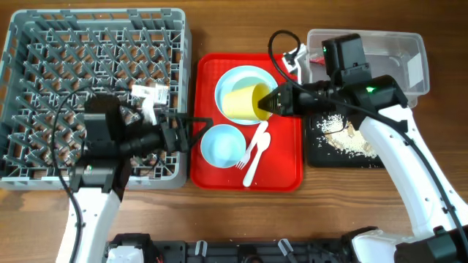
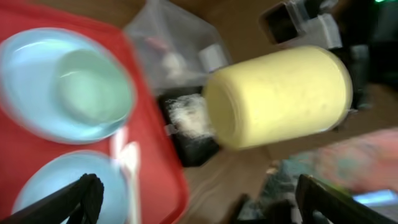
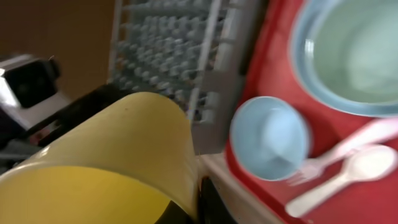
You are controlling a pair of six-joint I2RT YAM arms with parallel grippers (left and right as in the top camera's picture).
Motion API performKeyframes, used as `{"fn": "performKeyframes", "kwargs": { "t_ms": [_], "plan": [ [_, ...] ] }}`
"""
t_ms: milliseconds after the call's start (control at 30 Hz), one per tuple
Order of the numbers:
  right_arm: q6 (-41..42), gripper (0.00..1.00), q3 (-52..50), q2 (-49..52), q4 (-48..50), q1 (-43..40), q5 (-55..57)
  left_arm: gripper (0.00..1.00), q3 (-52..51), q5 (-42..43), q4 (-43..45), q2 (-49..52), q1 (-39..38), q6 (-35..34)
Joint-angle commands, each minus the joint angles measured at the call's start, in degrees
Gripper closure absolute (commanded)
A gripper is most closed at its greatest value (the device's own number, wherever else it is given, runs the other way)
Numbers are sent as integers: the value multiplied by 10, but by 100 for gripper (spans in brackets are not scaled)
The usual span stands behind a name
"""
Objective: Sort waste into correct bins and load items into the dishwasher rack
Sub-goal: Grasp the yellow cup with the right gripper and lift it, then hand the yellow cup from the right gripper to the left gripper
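Observation:
My right gripper is holding the yellow cup [image 1: 259,95] by its rim, across the red tray from the grey rack. My left gripper should therefore grab the cup's loose end [image 1: 231,105].
My right gripper [image 1: 274,101] is shut on the yellow cup [image 1: 245,101] and holds it on its side over the red tray; the cup fills the lower left of the right wrist view [image 3: 106,162] and shows in the left wrist view [image 2: 280,93]. Under it a mint bowl sits in the pale blue plate [image 1: 228,79]. A second bowl [image 1: 221,145], the white fork [image 1: 252,152] and the spoon [image 1: 257,157] lie on the tray. My left gripper [image 1: 183,135] is open and empty at the grey rack's [image 1: 44,44] right edge. Rice crumbs [image 1: 344,135] lie in the black tray [image 1: 318,153]. The sauce packet is partly in view in the clear tub.
The red serving tray [image 1: 289,172] sits between the rack and the black tray. The clear tub [image 1: 398,51] stands at the back right, partly under my right arm. Bare wood table runs along the front.

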Motion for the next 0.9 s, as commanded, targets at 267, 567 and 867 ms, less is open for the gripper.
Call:
{"fn": "performKeyframes", "kwargs": {
  "t_ms": [267, 567, 867],
  "plan": [
    [-20, 95, -5, 5, 41, 5, -208, 0, 7, 156, 235, 35, -84, -94],
    [-18, 96, -5, 5, 52, 44, -207, 0, 7, 142, 311, 35, -93, -144],
    [-17, 96, -5, 5, 51, 48, -207, 28, 7, 141, 329, 35, -100, -153]
  ]
}}
